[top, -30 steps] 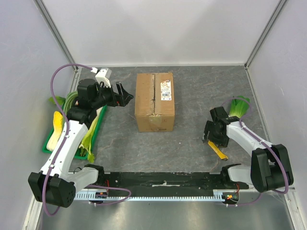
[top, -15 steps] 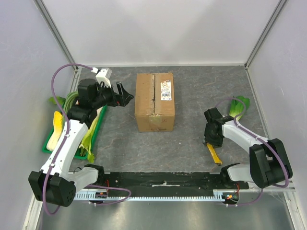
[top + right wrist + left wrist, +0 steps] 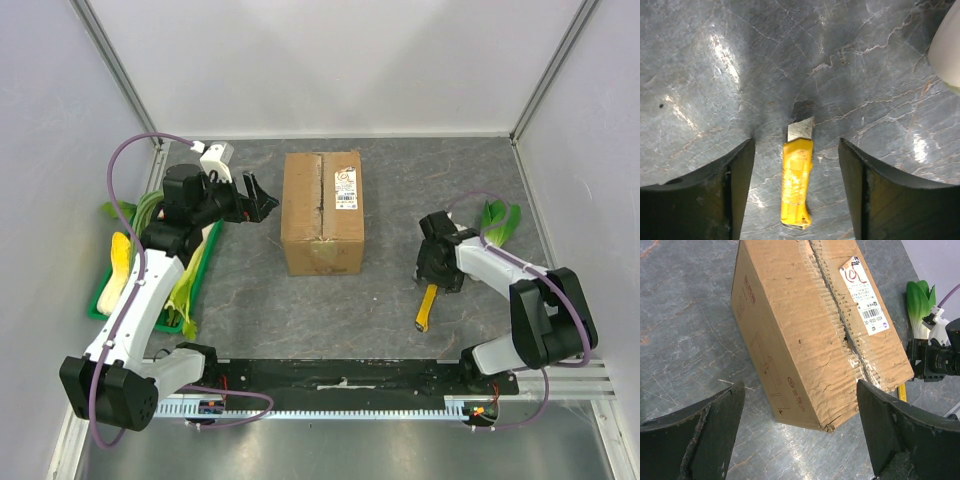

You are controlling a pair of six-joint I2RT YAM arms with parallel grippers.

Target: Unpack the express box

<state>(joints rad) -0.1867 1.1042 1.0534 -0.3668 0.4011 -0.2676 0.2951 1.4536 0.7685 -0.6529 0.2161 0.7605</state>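
The utility knife's blade (image 3: 800, 130) is level with my right gripper's open fingers, so next I move back toward its yellow body (image 3: 796, 185) and grip the knife there before I lift it.
The express box (image 3: 322, 210) is a brown carton standing at the table's middle, flaps shut, with a rough torn seam and a white label (image 3: 345, 187). My left gripper (image 3: 262, 200) is open and empty, just left of the box and apart from it. In the left wrist view the box (image 3: 815, 325) lies beyond my open left gripper (image 3: 799, 405). My right gripper (image 3: 432, 275) is low over the table right of the box. In the right wrist view this gripper (image 3: 796, 150) is open, and a yellow utility knife (image 3: 797, 185) lies between the fingers.
The knife's blade (image 3: 427, 305) points toward the far edge. A green bok choy (image 3: 497, 218) lies at the right, behind the right arm. A green tray (image 3: 100, 310) with corn (image 3: 120, 260) and leeks sits along the left wall under the left arm.
My right gripper has moved left toward the box and turned. The yellow knife has swung round with it, from slanting right to its handle pointing near-left. The left arm and box have not moved.
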